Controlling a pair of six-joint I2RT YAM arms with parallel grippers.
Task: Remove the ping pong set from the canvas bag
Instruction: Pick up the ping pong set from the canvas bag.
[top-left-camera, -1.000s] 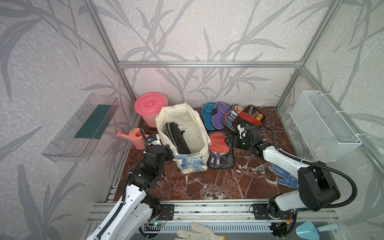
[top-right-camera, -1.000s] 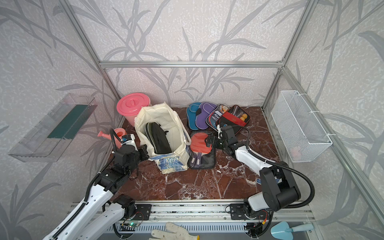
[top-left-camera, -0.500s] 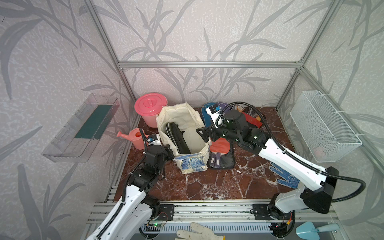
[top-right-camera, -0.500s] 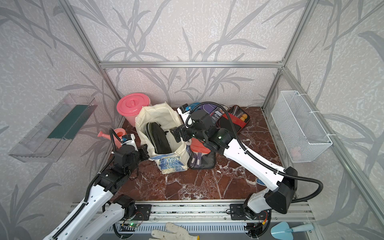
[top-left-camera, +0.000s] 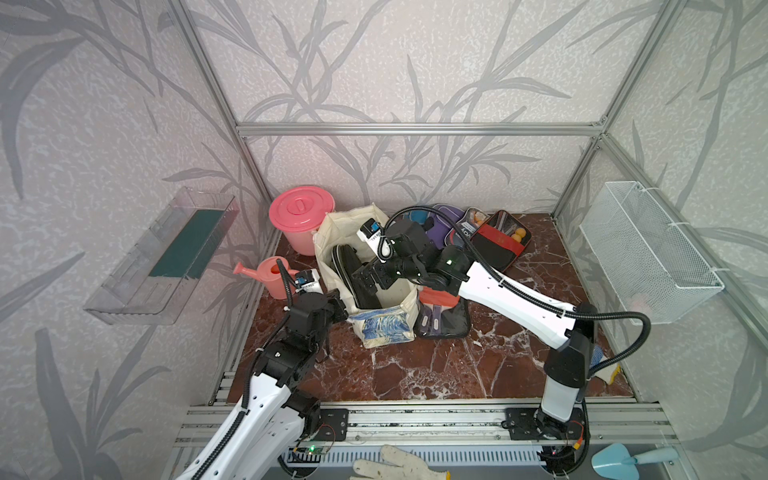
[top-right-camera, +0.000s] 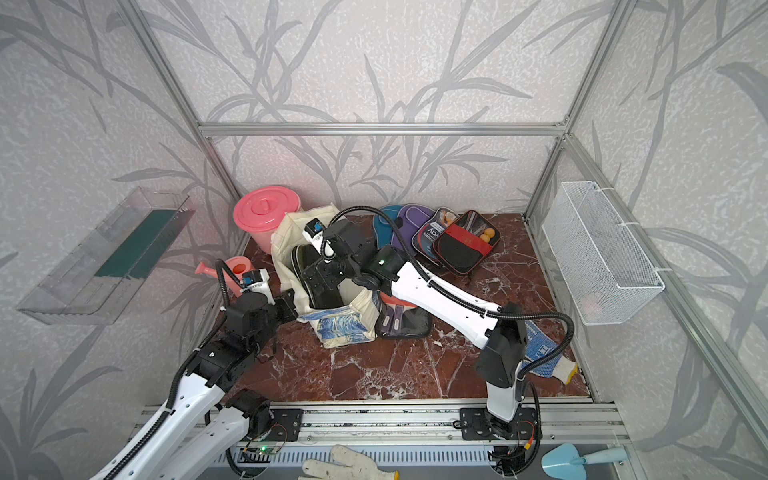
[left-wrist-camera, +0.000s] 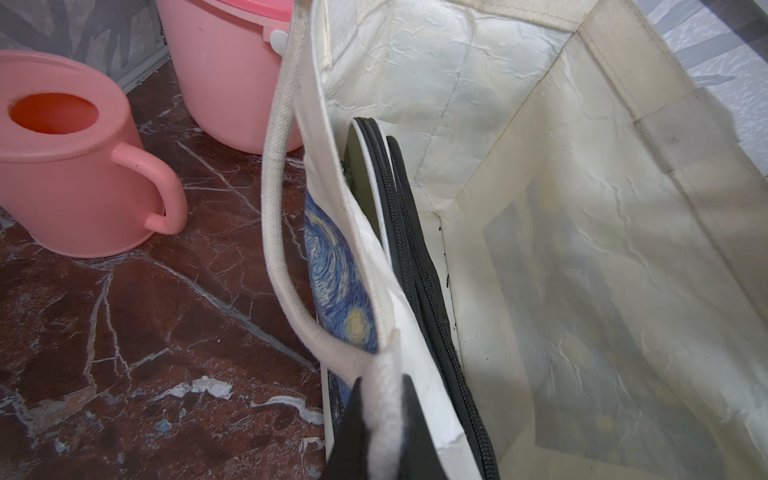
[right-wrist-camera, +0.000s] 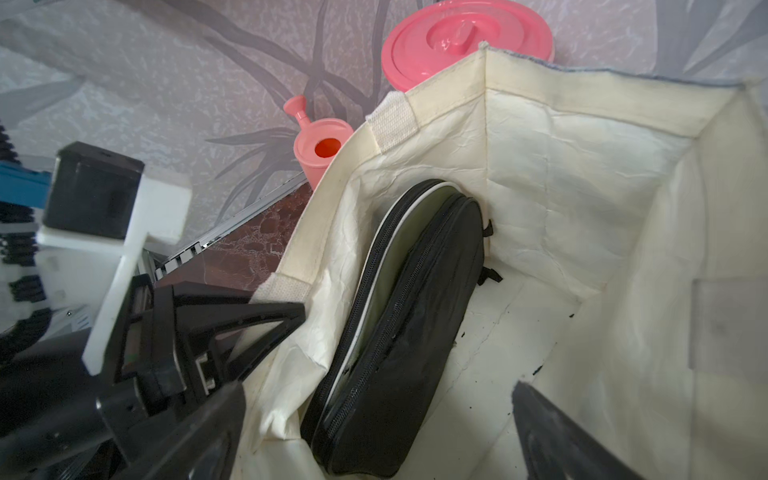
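The zipped edge (right-wrist-camera: 384, 336) stands up between my right gripper's spread fingers, so I should keep lowering until they straddle the inner black case (right-wrist-camera: 420, 344), then close.
The canvas bag (top-left-camera: 386, 328) (top-right-camera: 345, 330) stands open at the floor's left. Two black zipped paddle cases (top-left-camera: 353, 274) (right-wrist-camera: 407, 324) (left-wrist-camera: 419, 266) lean against its left inner wall. My left gripper (left-wrist-camera: 384, 432) (top-left-camera: 338, 305) is shut on the bag's white rope handle (left-wrist-camera: 282, 232) at the rim. My right gripper (right-wrist-camera: 374, 449) (top-left-camera: 365, 278) hangs open in the bag's mouth, its jaws spread wide above the black cases. Other cases of the ping pong set lie outside: a pile at the back (top-left-camera: 494, 241) (top-right-camera: 461, 245) and a clear one with red paddles (top-left-camera: 440, 316) beside the bag.
A pink lidded bucket (top-left-camera: 301, 216) and a pink watering can (top-left-camera: 270, 276) stand left of the bag. A wire basket (top-left-camera: 648, 249) hangs on the right wall, a clear tray (top-left-camera: 166, 257) on the left. A blue-white glove (top-left-camera: 598, 365) lies at the right.
My right arm swung from the case pile at the back right over to the bag and now reaches into its mouth, still open. The left arm has not moved.
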